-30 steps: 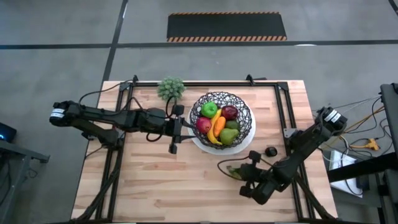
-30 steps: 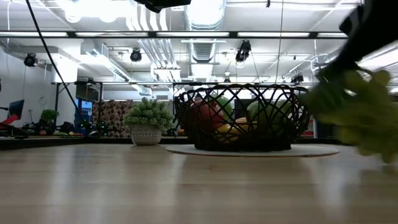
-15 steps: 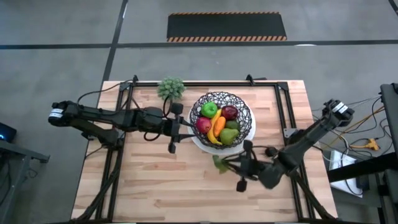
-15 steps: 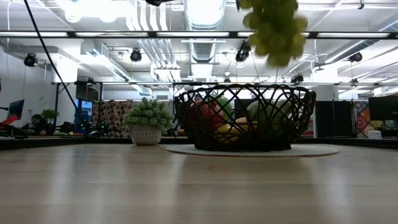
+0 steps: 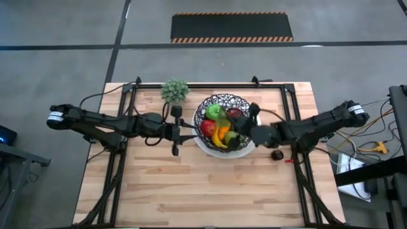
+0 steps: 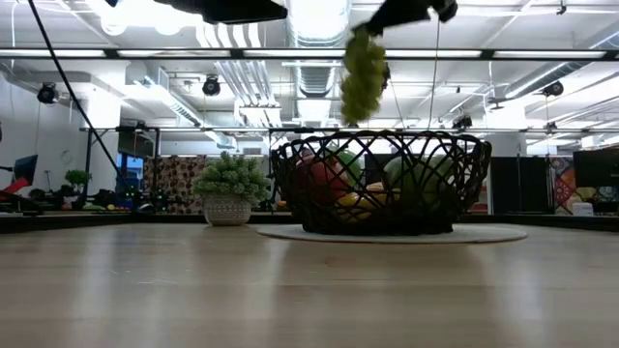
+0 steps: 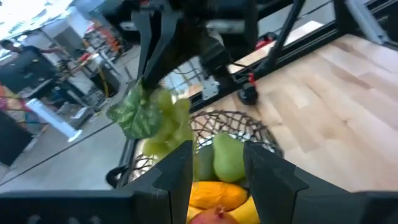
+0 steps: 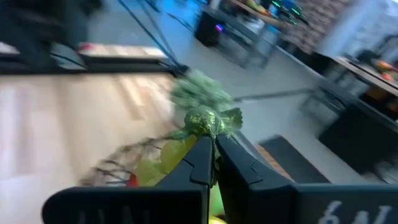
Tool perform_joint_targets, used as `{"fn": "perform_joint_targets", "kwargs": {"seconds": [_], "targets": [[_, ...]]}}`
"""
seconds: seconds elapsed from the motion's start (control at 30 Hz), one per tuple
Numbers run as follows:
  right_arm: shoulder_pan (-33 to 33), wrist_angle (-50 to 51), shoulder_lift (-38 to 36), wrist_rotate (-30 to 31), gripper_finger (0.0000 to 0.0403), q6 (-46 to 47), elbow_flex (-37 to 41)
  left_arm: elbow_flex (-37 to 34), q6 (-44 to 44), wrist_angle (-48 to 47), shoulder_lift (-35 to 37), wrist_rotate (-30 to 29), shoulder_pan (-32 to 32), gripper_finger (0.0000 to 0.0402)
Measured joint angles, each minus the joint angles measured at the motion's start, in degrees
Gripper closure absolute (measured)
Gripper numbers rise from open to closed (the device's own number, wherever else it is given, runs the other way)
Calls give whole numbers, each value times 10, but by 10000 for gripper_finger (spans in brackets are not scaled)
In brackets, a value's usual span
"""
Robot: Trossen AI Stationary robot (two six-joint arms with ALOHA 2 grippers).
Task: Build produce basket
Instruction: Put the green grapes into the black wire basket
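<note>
The green grapes [image 6: 363, 85] are hanging by their leafy top, clear above the basket's rim. My right gripper goes on lowering them until they sit next to the dark green fruit [image 5: 234, 139].
The basket [image 5: 202, 113], black wire on a white plate, stands at the table's far middle. In it lie a green apple [image 5: 215, 112], red apples [image 5: 208, 127], a carrot [image 5: 222, 127], a banana and a pear [image 7: 227, 155]. My right gripper [image 8: 213, 146] is over the basket [image 6: 377, 184], shut on a bunch of green grapes [image 6: 363, 77]. My left gripper [image 7: 217, 162] hovers open and bare by the basket's left side [image 5: 187, 130], above the table. My right gripper pinches the grapes' leafy top end [image 8: 208, 123] between its two fingers. The fingers come nearly level from the table's right. The bunch [image 7: 158, 118] hangs below them, clear of the basket's rim.
A small potted plant [image 5: 175, 89] stands at the far edge, left of the basket. A small dark round thing [image 5: 276, 154] lies on the table right of the basket. Black frame rails [image 5: 292, 108] run along the table's sides. The near half is bare wood.
My right gripper, shut on the grapes throughout, has risen from the table's near right and swung toward the far edge and left, ending over the basket. Its wrist has tipped from pointing down to nearly level. The grapes have gone with it, lifted high and hanging.
</note>
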State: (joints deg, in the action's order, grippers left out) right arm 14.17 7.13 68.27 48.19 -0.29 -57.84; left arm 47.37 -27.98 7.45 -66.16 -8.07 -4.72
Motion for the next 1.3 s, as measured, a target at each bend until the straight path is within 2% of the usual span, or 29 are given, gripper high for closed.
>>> {"fn": "perform_joint_targets", "kwargs": {"seconds": [0.13,0.37,0.53,0.87,1.0,1.3], "targets": [[-47,24,1,0,395,0,0,-15,0,2,19,-16,2,276],[-92,67,1,-1,395,18,0,-40,6,15,53,-17,2,276],[-106,171,1,-1,395,94,0,-69,6,45,71,-17,1,276],[-108,385,1,-14,394,274,0,-73,8,46,79,-17,2,276],[-108,401,1,-50,394,298,0,-74,8,45,79,-17,2,276],[-108,407,1,-53,392,328,0,-75,10,45,78,-17,2,276]]}}
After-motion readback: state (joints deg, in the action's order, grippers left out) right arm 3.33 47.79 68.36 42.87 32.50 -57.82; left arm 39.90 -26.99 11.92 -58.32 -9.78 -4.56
